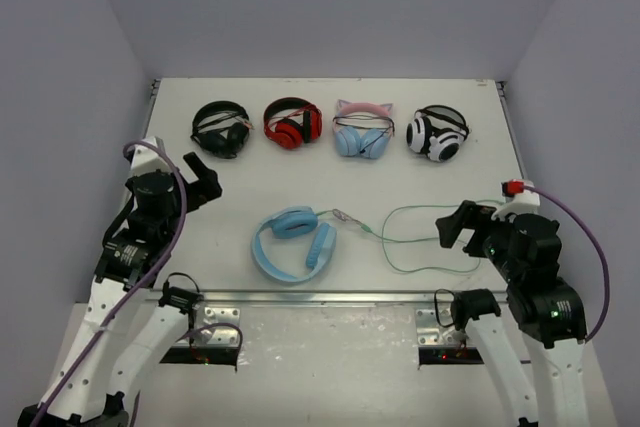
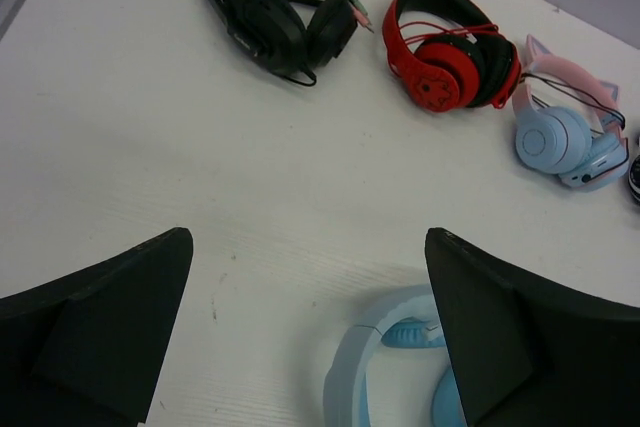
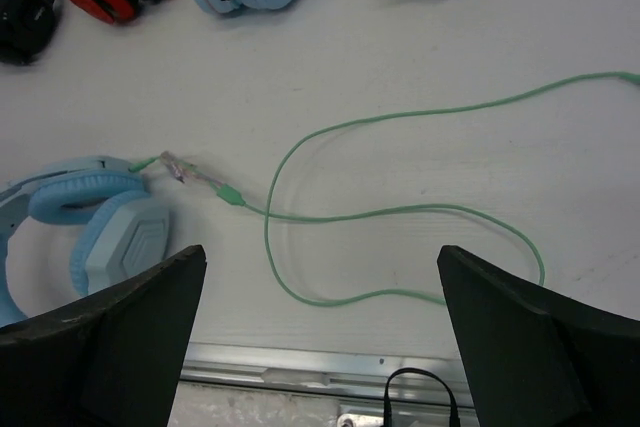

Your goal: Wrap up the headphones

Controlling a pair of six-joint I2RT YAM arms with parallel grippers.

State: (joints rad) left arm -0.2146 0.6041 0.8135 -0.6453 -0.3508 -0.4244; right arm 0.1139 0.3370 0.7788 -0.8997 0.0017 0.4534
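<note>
The light-blue headphones (image 1: 292, 222) are lying flat next to their loose cable, so my left gripper should first lift the headphones' band. Then my right gripper should take the cable (image 1: 366, 228) close to the earcups.
The light-blue headphones (image 1: 293, 244) lie flat near the table's front edge, band to the left and earcups to the right. Their thin pale-green cable (image 1: 412, 208) runs right from the earcups in loose loops on the table. My left gripper (image 1: 205, 182) is open and empty, above the table to the left of and behind the headphones. In the left wrist view the blue band (image 2: 370, 367) lies below the open gripper (image 2: 308, 239). My right gripper (image 1: 455, 227) is open and empty over the cable loops. The right wrist view shows the cable (image 3: 356, 215), the headphones (image 3: 100, 227) and the gripper (image 3: 322, 255).
Other pairs stand in a row at the back: a black pair (image 1: 221, 128), a red pair (image 1: 292, 122), a blue-cupped pair with a pink cat-ear band (image 1: 362, 129) and a white-and-black pair (image 1: 437, 132). A metal rail (image 1: 320, 297) runs along the table's front edge.
</note>
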